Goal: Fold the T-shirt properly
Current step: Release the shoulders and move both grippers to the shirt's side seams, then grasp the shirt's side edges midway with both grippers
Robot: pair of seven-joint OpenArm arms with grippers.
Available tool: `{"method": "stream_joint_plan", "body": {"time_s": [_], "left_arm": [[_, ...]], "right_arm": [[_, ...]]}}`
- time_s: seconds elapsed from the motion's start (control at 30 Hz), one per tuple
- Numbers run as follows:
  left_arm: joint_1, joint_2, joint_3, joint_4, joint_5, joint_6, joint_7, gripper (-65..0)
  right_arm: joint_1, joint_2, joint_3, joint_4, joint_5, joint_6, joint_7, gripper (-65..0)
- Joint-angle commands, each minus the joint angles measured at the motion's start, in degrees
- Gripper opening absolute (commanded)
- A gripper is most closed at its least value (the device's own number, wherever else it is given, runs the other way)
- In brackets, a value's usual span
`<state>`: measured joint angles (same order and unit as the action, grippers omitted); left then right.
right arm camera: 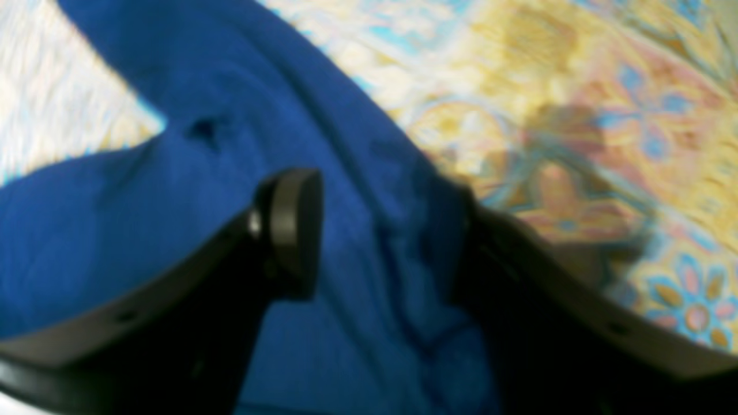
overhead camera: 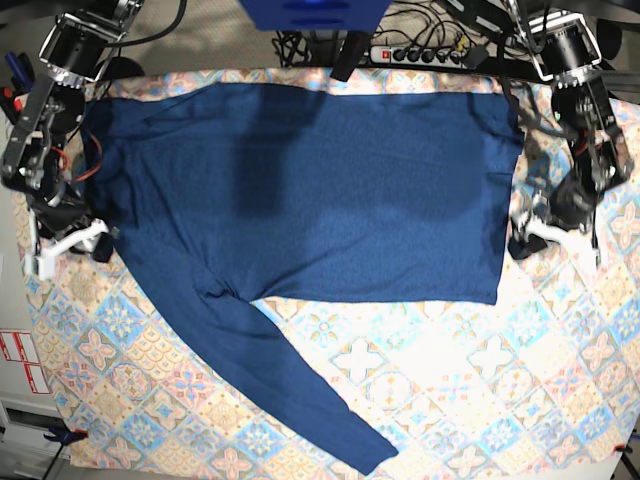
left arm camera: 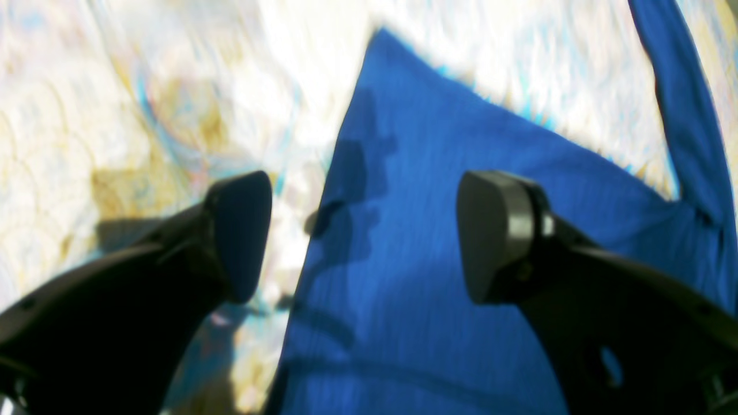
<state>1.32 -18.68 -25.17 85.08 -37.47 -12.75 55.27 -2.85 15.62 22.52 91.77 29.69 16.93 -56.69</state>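
Observation:
The sleeve [overhead camera: 264,378] will drag flat behind when I fold the hem back, because the long sleeve reaches out past the hem [overhead camera: 237,300] toward the front edge.
The dark navy T-shirt [overhead camera: 320,190] lies spread flat on the patterned tablecloth, with one long sleeve [overhead camera: 290,390] running toward the front edge. My left gripper [overhead camera: 522,240] is open at the shirt's right hem corner. In the left wrist view it [left arm camera: 363,236] straddles the shirt's edge [left arm camera: 438,173], well above the cloth. My right gripper [overhead camera: 95,240] is at the shirt's left side near the sleeve's base. In the right wrist view it [right arm camera: 386,248] is open with blue fabric [right arm camera: 173,190] below its fingers, and both fingertips show above the fabric.
The pastel tablecloth [overhead camera: 450,380] covers the table and shows bare along the front and right. A power strip [overhead camera: 420,48] with cables and a blue object [overhead camera: 315,12] lie beyond the back edge. The arm bases stand at the back corners.

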Motion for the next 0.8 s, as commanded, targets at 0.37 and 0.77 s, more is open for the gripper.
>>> {"method": "stream_joint_plan", "body": {"time_s": [0.37,0.77], "left_arm": [[-16.3,-1.0,10.4,-20.8,7.7,-0.3,-9.0,-16.4],[-24.5,-0.7,20.5,-42.9,7.6,-0.3,-22.2,-16.5]], "right_arm": [[4.7,0.6,-4.5,0.9,-9.6,-0.2,1.0,-36.2],[4.6,0.6,-4.4,0.9,-9.4,-0.2,1.0,-36.4]]}}
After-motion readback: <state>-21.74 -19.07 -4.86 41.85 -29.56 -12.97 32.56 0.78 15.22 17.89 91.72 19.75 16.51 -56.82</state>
